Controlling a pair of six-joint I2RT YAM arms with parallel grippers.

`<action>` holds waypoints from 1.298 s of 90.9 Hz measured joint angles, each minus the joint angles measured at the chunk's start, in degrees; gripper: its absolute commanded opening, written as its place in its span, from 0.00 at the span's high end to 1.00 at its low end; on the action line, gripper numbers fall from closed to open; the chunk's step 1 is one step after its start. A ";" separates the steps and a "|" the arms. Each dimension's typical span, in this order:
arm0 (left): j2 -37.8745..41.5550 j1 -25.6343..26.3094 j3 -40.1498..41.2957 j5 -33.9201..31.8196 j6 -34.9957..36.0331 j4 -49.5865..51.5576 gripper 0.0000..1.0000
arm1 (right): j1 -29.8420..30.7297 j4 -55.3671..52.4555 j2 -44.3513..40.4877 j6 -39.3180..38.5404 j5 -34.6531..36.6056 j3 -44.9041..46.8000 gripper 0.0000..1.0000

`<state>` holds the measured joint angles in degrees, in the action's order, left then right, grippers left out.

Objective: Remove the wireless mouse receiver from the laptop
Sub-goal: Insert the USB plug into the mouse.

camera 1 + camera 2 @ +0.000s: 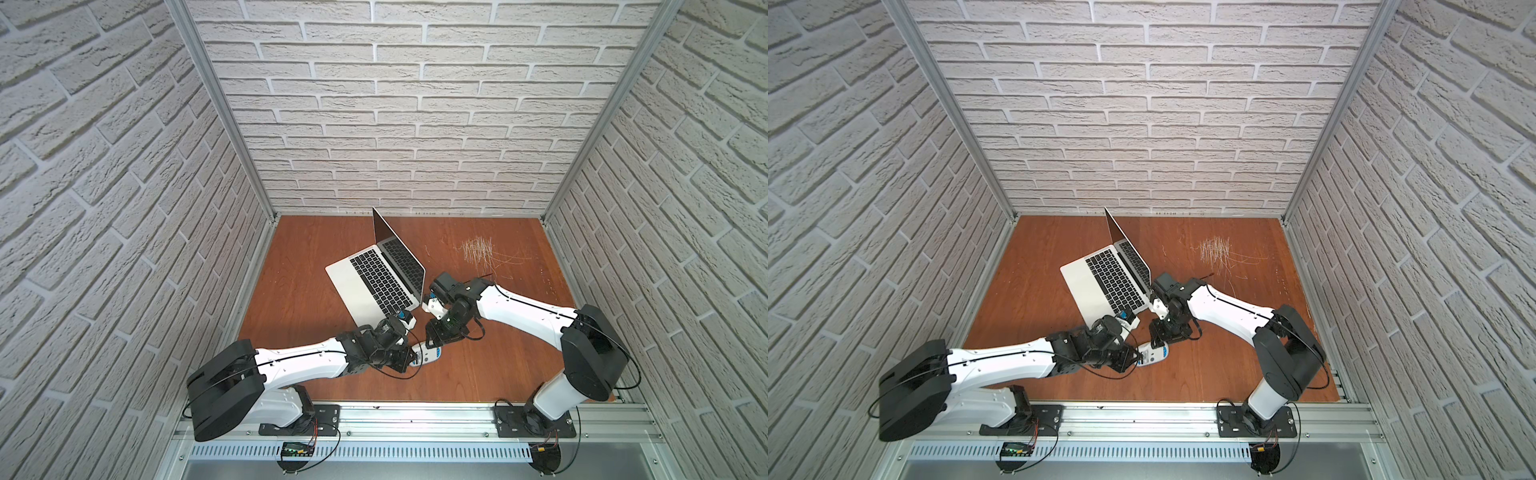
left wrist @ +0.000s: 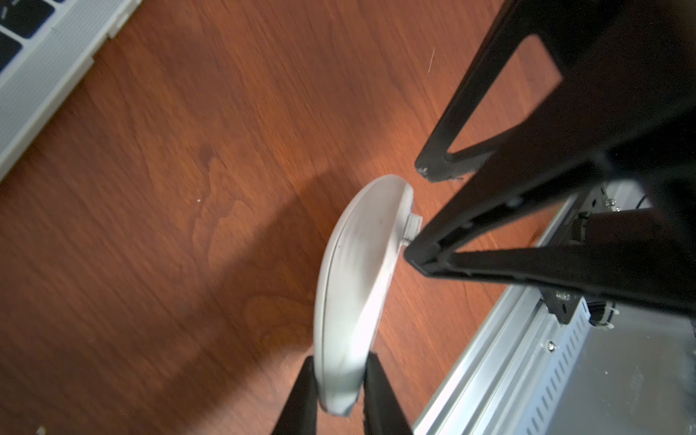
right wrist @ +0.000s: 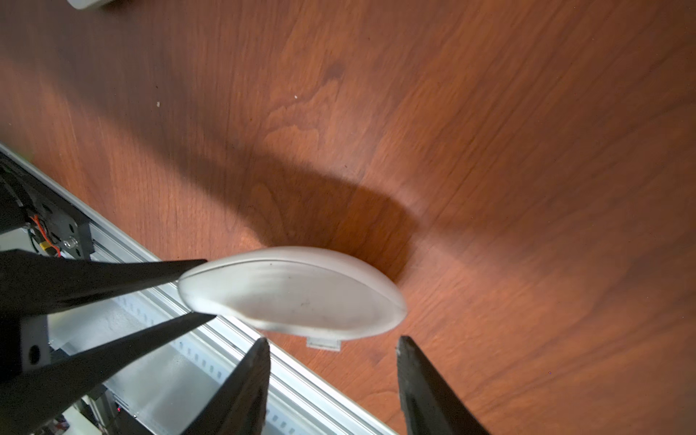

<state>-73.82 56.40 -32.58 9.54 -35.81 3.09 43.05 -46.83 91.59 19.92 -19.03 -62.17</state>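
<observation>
I can see the receiver (image 3: 324,343) sticking out of the mouse's flat side, so next I tip that side (image 1: 427,354) up with my left gripper and push the receiver in with my right gripper.
The silver laptop (image 1: 365,286) (image 1: 1096,286) stands open on the wooden table, and its corner shows in the left wrist view (image 2: 45,75). My left gripper (image 1: 411,358) (image 2: 341,357) is shut on one end of a white oval mouse (image 1: 431,356) (image 2: 357,271) (image 3: 293,293), held on edge above the table. A tiny pale stub, apparently the wireless mouse receiver (image 2: 413,226) (image 3: 324,343), sticks out of the mouse's flat side. My right gripper (image 1: 430,337) (image 3: 333,339) is open, its fingertips on either side of the stub and not touching it.
An aluminium rail (image 1: 415,415) (image 3: 124,248) runs along the table's front edge, just below the mouse. White scratches (image 1: 478,249) mark the wood at the back right. Brick-patterned walls close in three sides.
</observation>
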 measured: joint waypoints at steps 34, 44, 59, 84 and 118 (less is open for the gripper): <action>-2.45 -7.93 3.21 12.66 -4.02 -6.25 1.00 | -0.68 4.68 -14.78 0.57 2.01 10.45 0.27; -4.96 -8.79 3.21 15.87 -4.39 -8.50 1.00 | -0.72 6.58 -14.78 1.16 2.16 13.57 0.29; -6.84 -10.32 3.30 19.61 -4.96 -10.19 1.00 | -1.20 10.49 -13.44 1.18 2.14 13.94 0.35; -8.41 -11.39 3.58 22.45 -5.70 -12.20 1.00 | -3.28 15.76 -11.37 0.59 1.86 14.01 0.36; -8.41 -11.63 4.02 22.93 -5.88 -12.61 1.00 | -3.98 18.10 -9.16 -2.47 0.59 14.23 0.41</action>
<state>-82.24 44.77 -28.56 32.47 -41.69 -9.52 39.07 -28.73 82.43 17.45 -18.44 -47.94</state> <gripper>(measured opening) 0.218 0.604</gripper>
